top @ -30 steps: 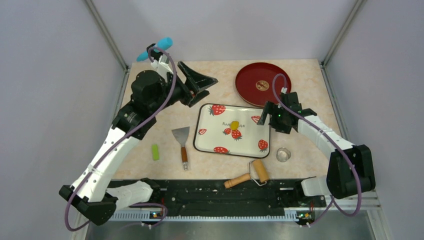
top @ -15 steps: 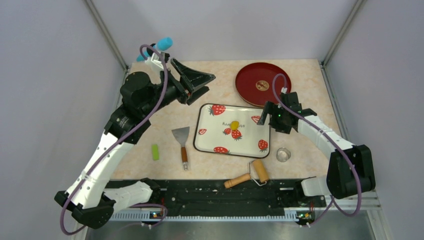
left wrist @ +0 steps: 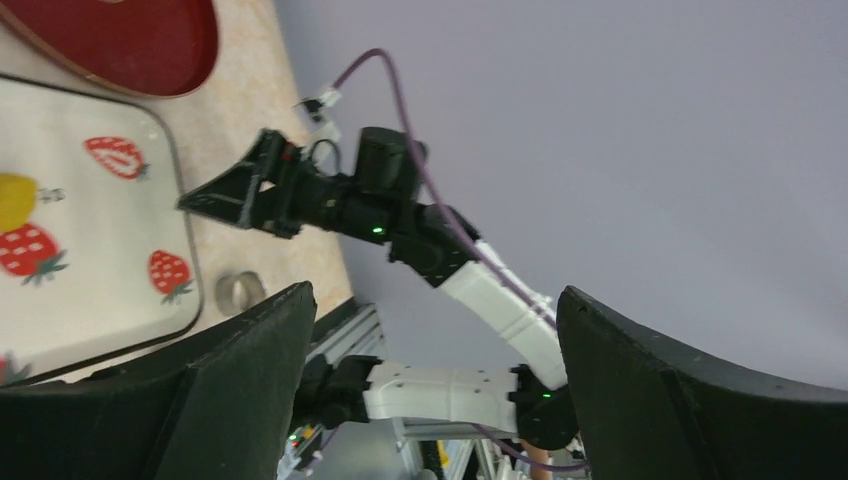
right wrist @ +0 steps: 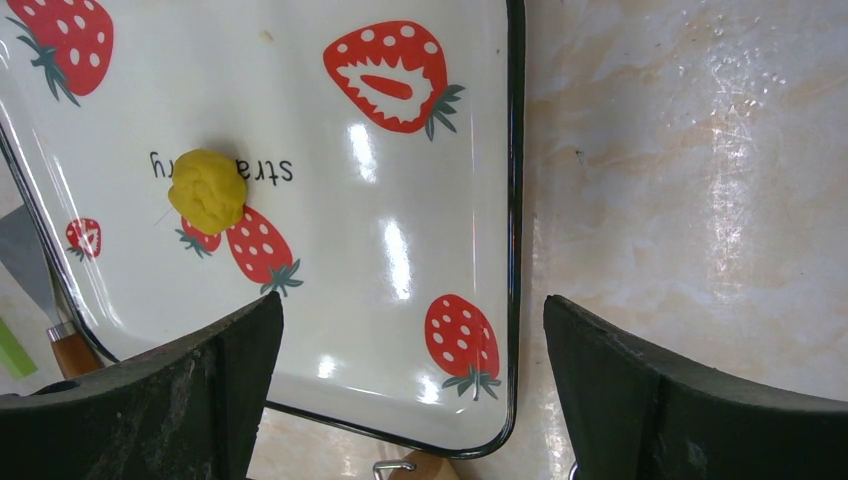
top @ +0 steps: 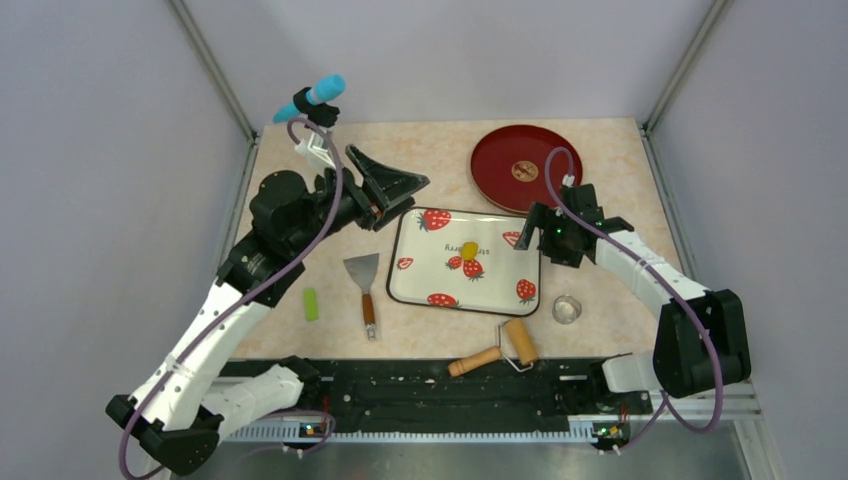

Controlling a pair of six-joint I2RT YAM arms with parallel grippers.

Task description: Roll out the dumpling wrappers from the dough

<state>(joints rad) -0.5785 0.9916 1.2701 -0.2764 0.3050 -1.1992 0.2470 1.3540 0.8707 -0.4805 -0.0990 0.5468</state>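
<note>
A clear gap (top: 382, 278) lies between the scraper and the tray's rim (top: 390, 278), so the robot's left gripper should keep going down until its open fingers are on either side of that rim, and then close.
A small lump of yellow dough (top: 468, 248) lies on the white strawberry tray (top: 495, 285); it also shows in the right wrist view (right wrist: 207, 190) and at the left edge of the left wrist view (left wrist: 14, 200). No flat wrapper shows. My left gripper (top: 405, 184) is open and empty, raised above the table at the tray's far left corner. My right gripper (top: 528, 232) is open and empty over the tray's right edge (right wrist: 515, 200). The tan wooden roller (top: 506, 348) lies near the table's front edge.
A metal scraper with a wooden handle (top: 364, 287) lies left of the tray. A small green piece (top: 311, 304) lies farther left. A small metal ring (top: 566, 309) sits right of the tray. A dark red plate (top: 500, 160) stands at the back. A blue tool (top: 312, 96) sits in a raised black clamp at the back left corner.
My left arm has moved only a little, its gripper still open. My right arm, the dough and the tools have not moved.
</note>
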